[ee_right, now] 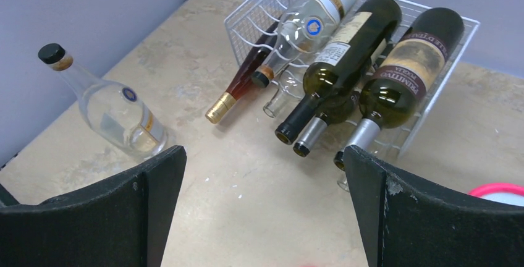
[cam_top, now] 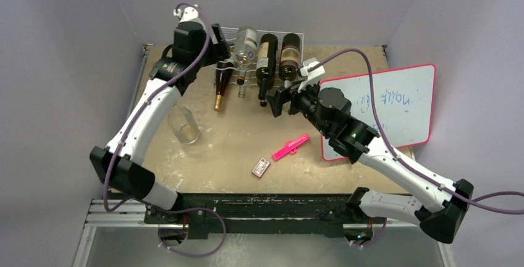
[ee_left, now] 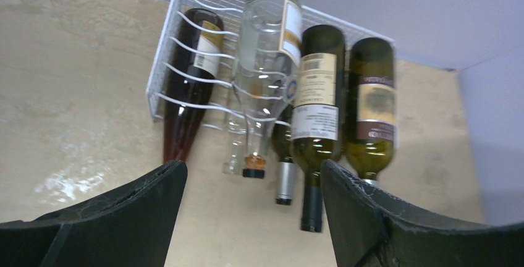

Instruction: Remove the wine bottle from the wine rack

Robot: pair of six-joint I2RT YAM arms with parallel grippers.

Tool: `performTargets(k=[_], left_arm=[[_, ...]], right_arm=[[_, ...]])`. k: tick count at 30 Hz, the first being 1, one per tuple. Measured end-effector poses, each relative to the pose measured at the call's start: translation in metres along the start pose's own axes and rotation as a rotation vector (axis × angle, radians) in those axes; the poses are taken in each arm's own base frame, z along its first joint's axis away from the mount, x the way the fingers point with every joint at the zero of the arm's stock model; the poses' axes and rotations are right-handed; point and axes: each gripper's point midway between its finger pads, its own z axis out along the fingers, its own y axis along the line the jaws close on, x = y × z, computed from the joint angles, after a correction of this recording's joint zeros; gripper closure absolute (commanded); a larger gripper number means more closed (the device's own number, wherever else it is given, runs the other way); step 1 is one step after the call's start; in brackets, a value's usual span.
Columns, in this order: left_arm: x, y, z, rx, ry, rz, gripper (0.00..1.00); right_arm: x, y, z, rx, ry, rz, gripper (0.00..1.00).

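Note:
I should keep moving my left gripper toward the corked end until its fingers are on both sides of it, because the clear bottle's neck [cam_top: 241, 74] sticks out free past the front of the wine rack.
The white wire wine rack [cam_top: 230, 31] stands at the back of the table and holds several wine bottles lying with necks toward me. They include a clear one [cam_top: 246, 44], two dark green ones [cam_top: 267, 57] [cam_top: 288, 54] and a dark red one [cam_top: 221, 81] at the left. My left gripper [cam_top: 218, 34] is open and empty above the rack's left end. In its wrist view [ee_left: 253, 217] the rack [ee_left: 167, 63] and bottles lie ahead. My right gripper [cam_top: 278, 101] is open and empty just in front of the green bottles' necks [ee_right: 309, 125], touching nothing.
A loose clear bottle [cam_top: 183, 125] stands upright on the table left of the rack and also shows in the right wrist view [ee_right: 111, 109]. A pink-framed whiteboard [cam_top: 383, 106] lies at the right. A pink marker [cam_top: 290, 146] and a small card [cam_top: 261, 167] lie near the front.

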Motion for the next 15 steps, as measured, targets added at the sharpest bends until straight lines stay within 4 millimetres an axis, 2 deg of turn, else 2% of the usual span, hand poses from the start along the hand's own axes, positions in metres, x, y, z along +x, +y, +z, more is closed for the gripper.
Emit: performTargets(k=[3, 8, 11, 15], left_arm=[[0.023, -0.008, 0.021, -0.039, 0.044, 0.106, 0.22], [0.073, -0.015, 0.056, -0.135, 0.142, 0.298, 0.22], [0.102, -0.009, 0.072, -0.176, 0.209, 0.380, 0.21], [0.123, 0.000, 0.086, -0.204, 0.282, 0.423, 0.20]], right_arm=[[-0.005, -0.005, -0.006, 0.018, -0.010, 0.002, 0.00], [-0.009, -0.011, -0.016, 0.042, -0.018, 0.006, 0.00], [-0.008, -0.014, -0.017, 0.058, -0.014, 0.006, 0.00], [-0.006, -0.016, -0.016, 0.068, -0.006, 0.004, 0.00]])
